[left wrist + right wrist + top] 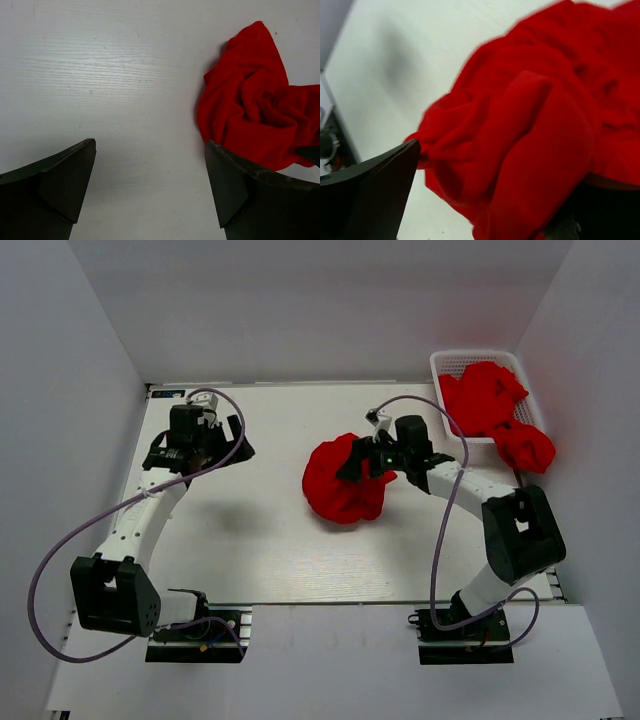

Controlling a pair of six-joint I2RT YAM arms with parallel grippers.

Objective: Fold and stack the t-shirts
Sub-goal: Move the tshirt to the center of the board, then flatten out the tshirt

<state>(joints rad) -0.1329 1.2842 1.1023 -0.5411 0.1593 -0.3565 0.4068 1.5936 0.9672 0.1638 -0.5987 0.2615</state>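
Note:
The red t-shirt is lying in a crumpled heap, so the robot's left gripper should grab the heap's closest edge and lift it open together with the right gripper before folding.
One crumpled red t-shirt lies in a heap at the table's middle. It also shows in the left wrist view and fills the right wrist view. My right gripper is at the heap's upper right edge, jaws wide apart with cloth bunched between them and draped over the right finger. More red t-shirts are piled in the white mesh basket, one hanging over its near right rim. My left gripper is open and empty over bare table at the far left.
The basket stands in the back right corner by the wall. White walls close in the table at left, back and right. The arm bases sit at the near edge.

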